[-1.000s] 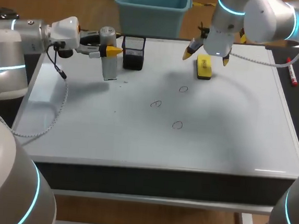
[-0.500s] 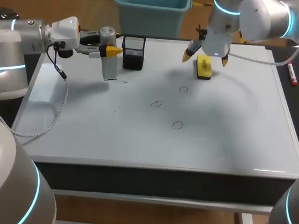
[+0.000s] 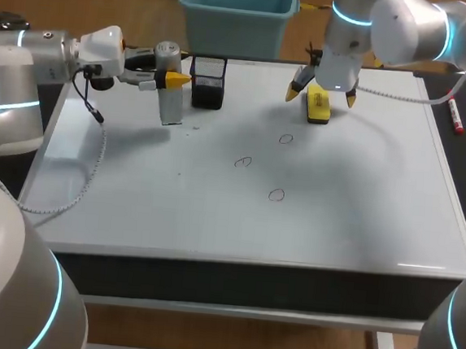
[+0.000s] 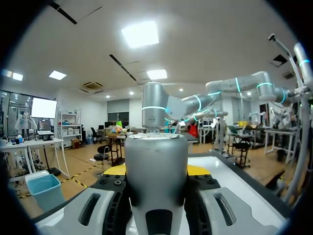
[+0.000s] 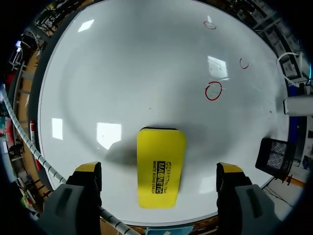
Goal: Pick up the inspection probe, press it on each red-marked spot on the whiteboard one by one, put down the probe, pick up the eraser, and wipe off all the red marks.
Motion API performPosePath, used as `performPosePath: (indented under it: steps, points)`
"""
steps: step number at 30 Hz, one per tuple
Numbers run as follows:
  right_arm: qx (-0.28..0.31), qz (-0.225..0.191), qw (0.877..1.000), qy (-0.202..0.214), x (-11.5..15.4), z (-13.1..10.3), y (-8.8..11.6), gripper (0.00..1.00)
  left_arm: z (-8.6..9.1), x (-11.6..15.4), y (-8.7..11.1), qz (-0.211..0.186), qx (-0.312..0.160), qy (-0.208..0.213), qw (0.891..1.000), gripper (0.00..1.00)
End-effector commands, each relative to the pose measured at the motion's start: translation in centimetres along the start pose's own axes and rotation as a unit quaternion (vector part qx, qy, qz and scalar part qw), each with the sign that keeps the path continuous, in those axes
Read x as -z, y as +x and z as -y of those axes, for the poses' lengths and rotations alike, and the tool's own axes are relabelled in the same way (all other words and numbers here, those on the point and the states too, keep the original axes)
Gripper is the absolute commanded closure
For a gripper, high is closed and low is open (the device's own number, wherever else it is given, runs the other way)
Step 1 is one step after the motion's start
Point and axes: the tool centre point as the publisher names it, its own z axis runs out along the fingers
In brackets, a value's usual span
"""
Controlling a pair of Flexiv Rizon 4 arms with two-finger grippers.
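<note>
A dark stroke [image 3: 243, 161] can be seen inside the middle red circle, so the yellow eraser [image 3: 318, 106] will remove the circle but leave the stroke behind when the robot wipes.
My left gripper [image 3: 170, 78] is shut on the inspection probe [image 3: 171, 104], a silver cylinder held upright over the whiteboard's [image 3: 352, 217] far left part. In the left wrist view the probe [image 4: 156, 171] fills the gap between the fingers. My right gripper [image 3: 322, 94] hangs open just above the yellow eraser [image 3: 318, 108] at the board's back middle. Seen from the right wrist, the eraser [image 5: 159, 161] lies flat between the two yellow tips of that gripper [image 5: 159, 170], clear of both. Three red circles [image 3: 286, 139] [image 3: 243, 162] [image 3: 276, 195] mark the board's middle.
A black mesh holder [image 3: 207, 82] stands just right of the probe. A red marker [image 3: 455, 116] lies on the table beside the board's right edge. A thin black cable [image 3: 92, 109] droops from my left wrist over the board's left side.
My right gripper has shifted slightly and sunk closer over the eraser, still open. The left arm and the probe have not moved.
</note>
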Motion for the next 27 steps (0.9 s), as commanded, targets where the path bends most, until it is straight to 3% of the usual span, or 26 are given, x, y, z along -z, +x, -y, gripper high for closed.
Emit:
performPosePath:
  steps: [1,8,10,12,15,19,22,27]
  points:
    - [0.002,-0.005,1.0,-0.003,-0.16,0.38,-0.05,0.0,0.04,0.0,-0.02,0.0,-0.001,0.001,1.0,1.0]
    - [0.003,-0.013,1.0,-0.005,-0.59,0.67,0.08,0.02,0.04,0.0,-0.02,0.0,-0.001,0.001,1.0,1.0]
    - [0.002,-0.015,1.0,-0.005,-0.59,0.67,0.07,0.12,0.04,0.0,-0.02,0.0,-0.001,0.001,1.0,1.0]
    - [0.001,-0.018,1.0,-0.005,-0.64,0.69,0.07,0.35,0.04,0.0,-0.02,0.0,-0.001,0.001,1.0,1.0]
    - [-0.001,-0.02,1.0,-0.005,-0.69,0.7,0.08,0.43,0.04,0.0,-0.02,0.0,-0.001,0.001,1.0,1.0]
    - [-0.005,-0.023,1.0,-0.005,-0.73,0.69,0.08,0.69,0.04,0.0,-0.02,0.0,-0.001,0.001,1.0,1.0]
    - [-0.009,-0.025,1.0,-0.003,-0.79,0.69,0.17,1.0,0.04,0.0,-0.02,0.0,-0.001,0.001,1.0,1.0]
    - [-0.019,-0.029,0.999,0.01,0.19,0.88,0.41,1.0,0.04,0.0,-0.02,0.0,-0.001,0.001,1.0,1.0]
